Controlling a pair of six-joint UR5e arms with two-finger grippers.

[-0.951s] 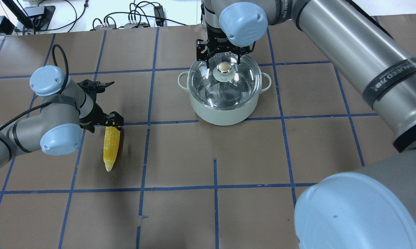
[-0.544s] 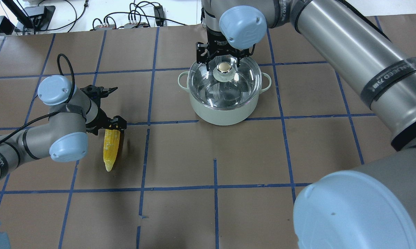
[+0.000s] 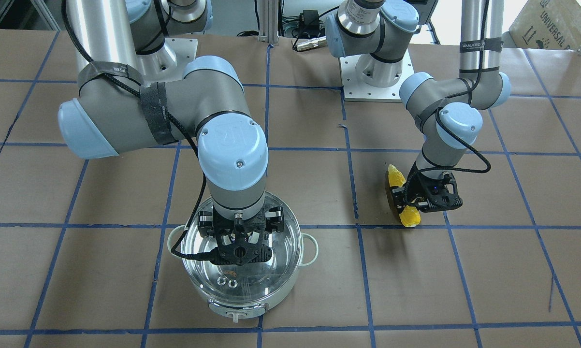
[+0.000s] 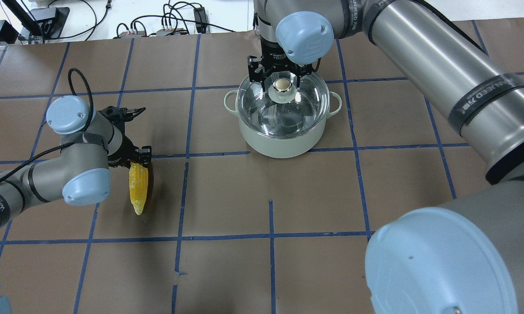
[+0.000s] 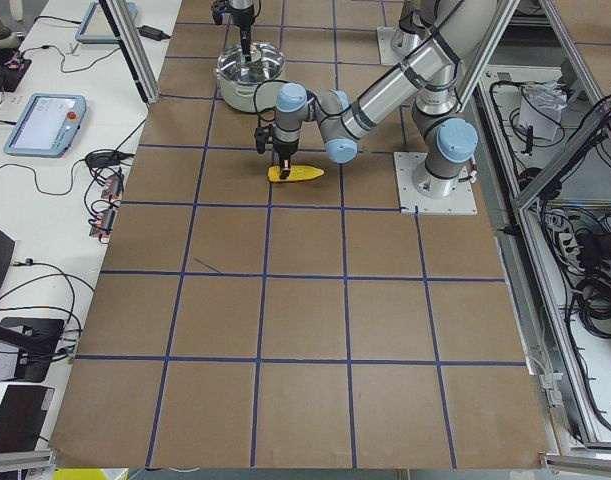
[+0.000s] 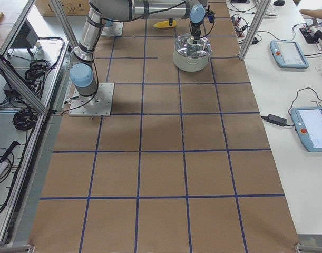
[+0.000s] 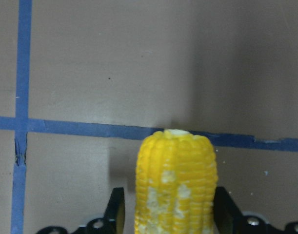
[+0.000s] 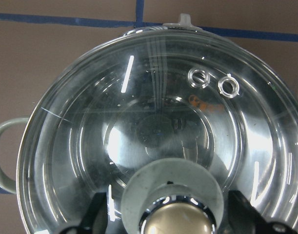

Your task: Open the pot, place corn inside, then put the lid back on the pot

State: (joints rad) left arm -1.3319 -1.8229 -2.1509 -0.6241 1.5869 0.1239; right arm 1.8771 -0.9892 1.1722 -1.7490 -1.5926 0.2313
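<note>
The clear glass lid lets only the shiny metal bottom (image 8: 158,130) show through, so I should expect an empty pot (image 3: 280,296) when I lift the lid.
The pale mint pot (image 4: 279,141) stands at the far middle of the table with the clear glass lid (image 4: 288,114) on it. My right gripper (image 4: 281,80) is open, with one finger on each side of the beige knob (image 8: 174,207) and a gap at both sides. The yellow corn (image 4: 139,187) lies on the table at the left, with its pointed end toward the robot. My left gripper (image 4: 136,159) is open and straddles the corn's thick end (image 7: 177,180). Its fingers (image 7: 117,209) are low beside the corn, with a gap on one side.
The table is brown paper with a blue tape grid (image 4: 270,235). Cables and boxes (image 4: 170,26) lie beyond the far edge. The pot's loop handles (image 4: 229,101) stick out left and right, and its control tab (image 3: 237,315) faces away from the robot. The lid's two vent holes (image 8: 214,82) are near the tab.
My left gripper has come down over the corn's thick end. My right gripper has settled lower around the lid's knob. The pot and lid have stayed put, but the corn has turned slightly, its thick end shifting left.
</note>
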